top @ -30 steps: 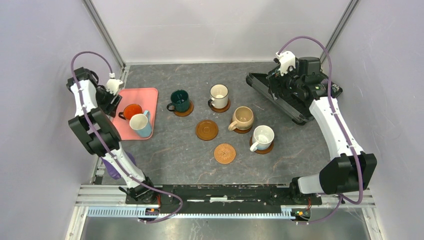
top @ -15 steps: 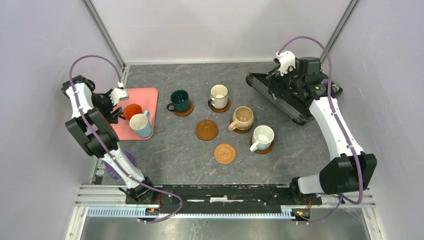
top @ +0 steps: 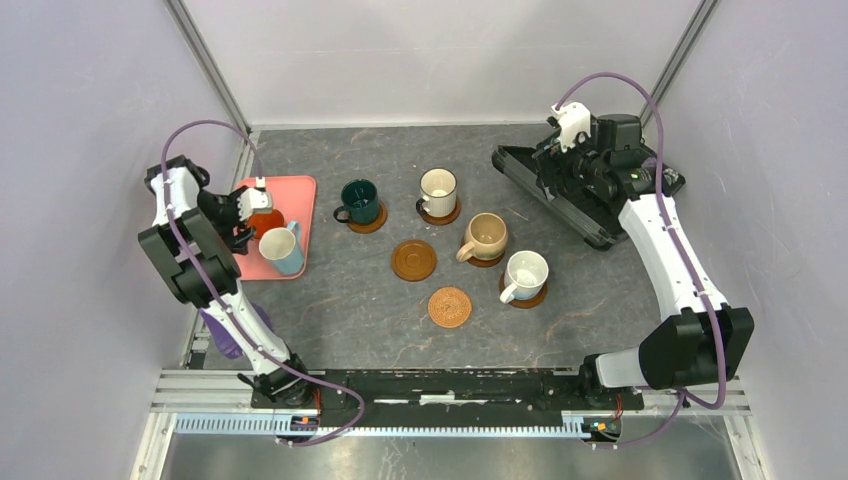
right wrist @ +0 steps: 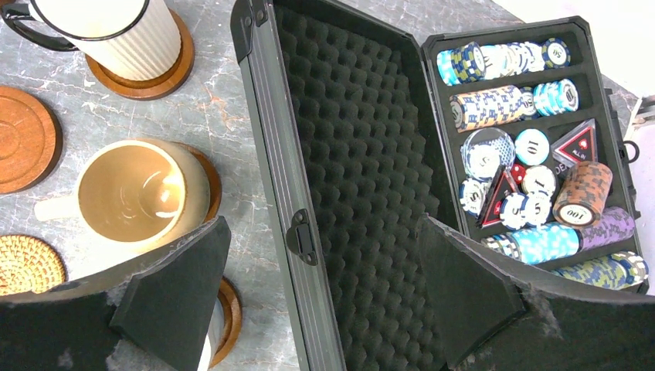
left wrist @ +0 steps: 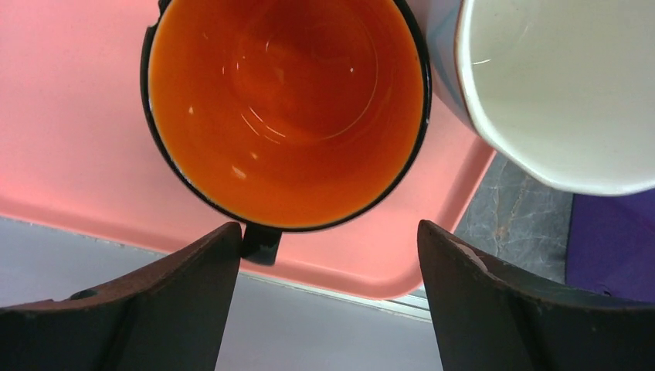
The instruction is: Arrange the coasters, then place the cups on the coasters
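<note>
One finger of my left gripper is at the orange cup's dark handle (left wrist: 262, 245), so next I move over and center the fingers around the handle before I lift.
The orange cup (top: 267, 221) stands on the pink tray (top: 295, 190) with the light blue cup (top: 284, 249) beside it. My left gripper (top: 248, 212) hovers open just over the orange cup (left wrist: 286, 108), whose dark handle (left wrist: 260, 241) lies close to the left finger (left wrist: 154, 301). Dark green (top: 360, 200), cream striped (top: 438, 191), beige (top: 487, 236) and white (top: 525, 274) cups each sit on a brown coaster. A plain brown coaster (top: 413, 259) and a woven coaster (top: 450, 307) lie bare. My right gripper (right wrist: 323, 224) is open over the case.
An open black foam-lined case (top: 560, 195) holding poker chips (right wrist: 533, 139) lies at the back right under the right arm. The light blue cup (left wrist: 556, 85) stands close to the orange one. The tray's edge (left wrist: 371, 282) is near the left wall. A purple object (top: 228, 335) sits by the left arm's base.
My left gripper has swung from the tray's left edge rightwards over the orange cup, and its jaws have spread wider. The right arm has not moved.
</note>
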Robot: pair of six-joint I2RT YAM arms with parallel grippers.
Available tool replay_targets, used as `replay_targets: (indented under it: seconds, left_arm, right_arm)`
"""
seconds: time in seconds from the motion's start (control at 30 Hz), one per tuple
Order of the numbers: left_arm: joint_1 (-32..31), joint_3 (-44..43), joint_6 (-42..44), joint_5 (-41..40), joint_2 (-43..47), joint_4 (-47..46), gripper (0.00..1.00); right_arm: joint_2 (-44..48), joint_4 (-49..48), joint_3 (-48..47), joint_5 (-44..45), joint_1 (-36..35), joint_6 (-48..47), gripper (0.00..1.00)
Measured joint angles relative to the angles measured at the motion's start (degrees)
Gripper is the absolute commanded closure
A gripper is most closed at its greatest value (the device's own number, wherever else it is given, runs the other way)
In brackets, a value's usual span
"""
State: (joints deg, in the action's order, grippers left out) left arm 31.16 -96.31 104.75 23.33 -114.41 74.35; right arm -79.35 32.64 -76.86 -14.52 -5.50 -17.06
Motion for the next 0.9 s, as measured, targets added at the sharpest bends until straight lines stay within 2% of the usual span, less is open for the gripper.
replay_targets:
  seconds: [0.27, 0.4, 0.63, 0.9]
  left_arm:
    - [-0.8, 0.6, 0.5, -1.2, -3.7, -3.8, 0.17]
    - [-0.8, 0.7, -0.5, -1.3, -5.1, -5.5, 0.28]
    - [-0.8, 1.7, -6.7, 1.4, -5.2, -7.4, 0.55]
    - [-0.8, 2.1, -13.8, 3.8, -5.2, -8.7, 0.73]
  right_arm:
    - [0.0, 0.3, 1.9, 0.2, 0.0, -0.4, 0.02]
    - [0.0, 0.5, 1.9, 0.5, 0.0, -0.8, 0.02]
    - [0.0, 0.4, 2.4, 0.9, 0.0, -1.1, 0.02]
    - [0.0, 0.4, 2.5, 1.1, 0.0, -1.1, 0.02]
